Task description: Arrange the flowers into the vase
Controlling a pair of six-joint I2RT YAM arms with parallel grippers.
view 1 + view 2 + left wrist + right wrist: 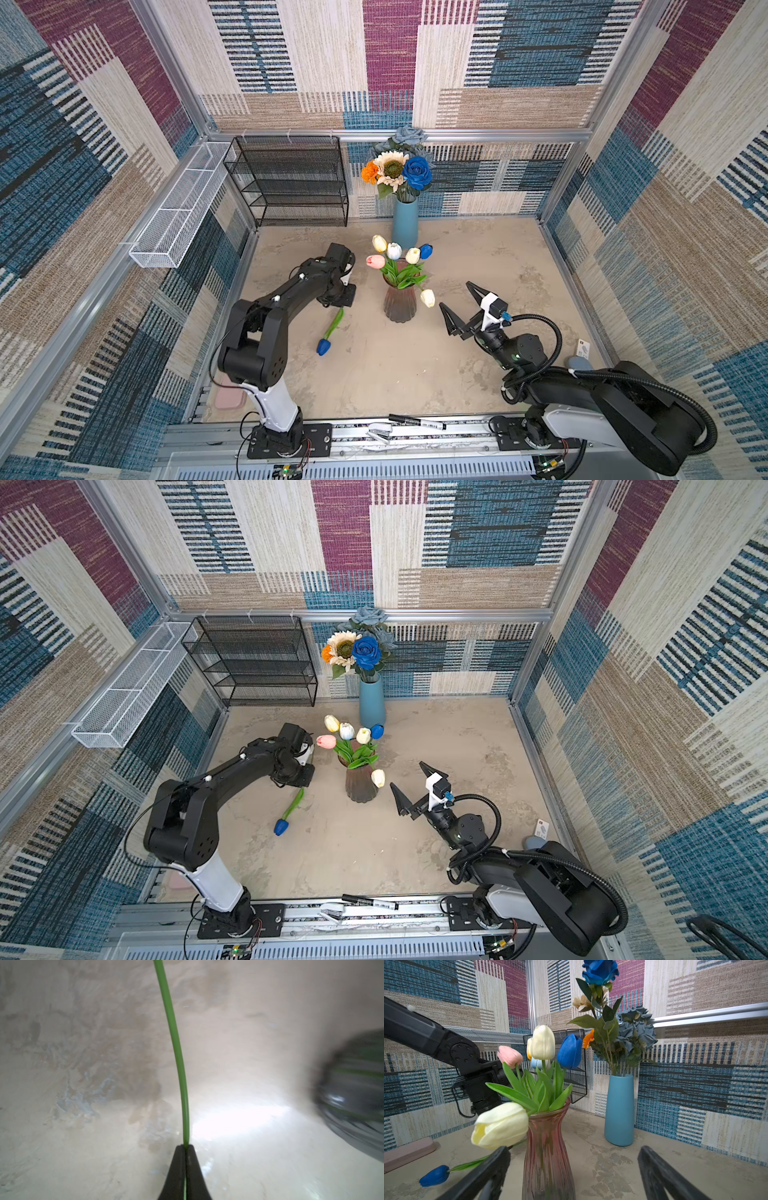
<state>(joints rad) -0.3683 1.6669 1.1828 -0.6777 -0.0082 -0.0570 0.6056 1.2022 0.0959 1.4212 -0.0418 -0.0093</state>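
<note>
The blue tulip (324, 346) is on the other side of the vase from the robot's right gripper, so the left gripper should put the stem in front of the vase (404, 372) for a handover.
A pink ribbed glass vase (400, 305) (548, 1157) stands mid-table and holds several tulips (395, 253); one cream tulip (427, 298) droops over its right side. To its left a blue tulip (324, 346) (435, 1175) lies on the table. My left gripper (186, 1146) is shut on the tulip's green stem (176, 1053); in both top views its fingers are hidden under the wrist (343, 297). My right gripper (454, 294) (573, 1149) stands open just right of the vase, holding nothing. A blue vase (405, 224) at the back holds roses, a sunflower and a marigold.
A black mesh rack (291, 183) hangs at the back left, and a white mesh basket (178, 208) hangs on the left wall. A marker (417, 422) lies on the front rail. A pink block (228, 397) sits by the left arm's base.
</note>
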